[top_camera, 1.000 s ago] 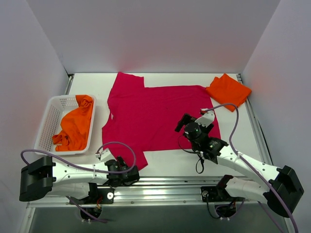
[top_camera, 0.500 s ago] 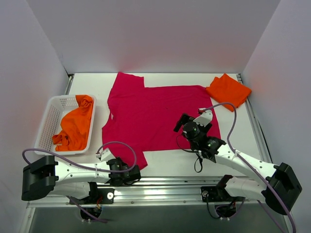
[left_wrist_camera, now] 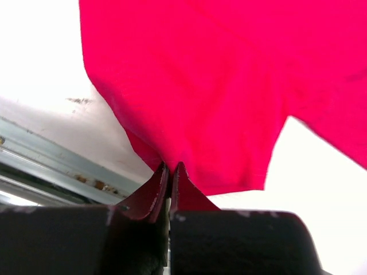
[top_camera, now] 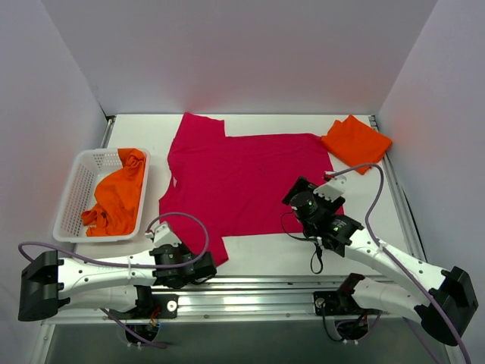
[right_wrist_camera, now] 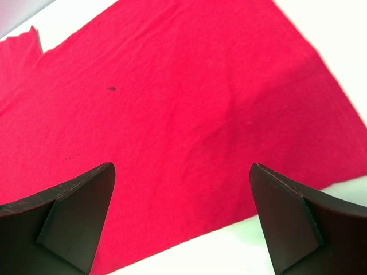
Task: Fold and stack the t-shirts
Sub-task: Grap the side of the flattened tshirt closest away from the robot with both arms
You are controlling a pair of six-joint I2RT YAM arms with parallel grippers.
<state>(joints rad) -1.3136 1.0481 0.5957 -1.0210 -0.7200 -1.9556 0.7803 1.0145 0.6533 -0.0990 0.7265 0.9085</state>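
My right gripper keeps going, with the crimson t-shirt spread flat (top_camera: 250,182) and its hem corner (right_wrist_camera: 360,167) free beside the open fingers, to reach that corner and closes there.
A crimson t-shirt (top_camera: 242,178) lies spread flat on the white table. My left gripper (top_camera: 206,266) sits low at its near-left sleeve corner. In the left wrist view its jaws (left_wrist_camera: 170,168) are pressed together with the edge of the crimson cloth (left_wrist_camera: 200,86) pinched between them. My right gripper (top_camera: 312,194) hovers open over the shirt's near-right hem. Its wide-apart fingers (right_wrist_camera: 182,167) frame the red cloth (right_wrist_camera: 172,97), with nothing between them. One orange t-shirt (top_camera: 356,142) lies folded at the back right. Another orange one (top_camera: 117,199) is crumpled in the basket.
A white mesh basket (top_camera: 73,194) stands at the left side of the table. A metal rail (top_camera: 258,287) runs along the near edge, by the arm bases. Grey walls close in the left, back and right.
My left gripper has closed on the near-left sleeve corner of the crimson shirt and edged slightly left. The right gripper, still open, has shifted a little right and nearer.
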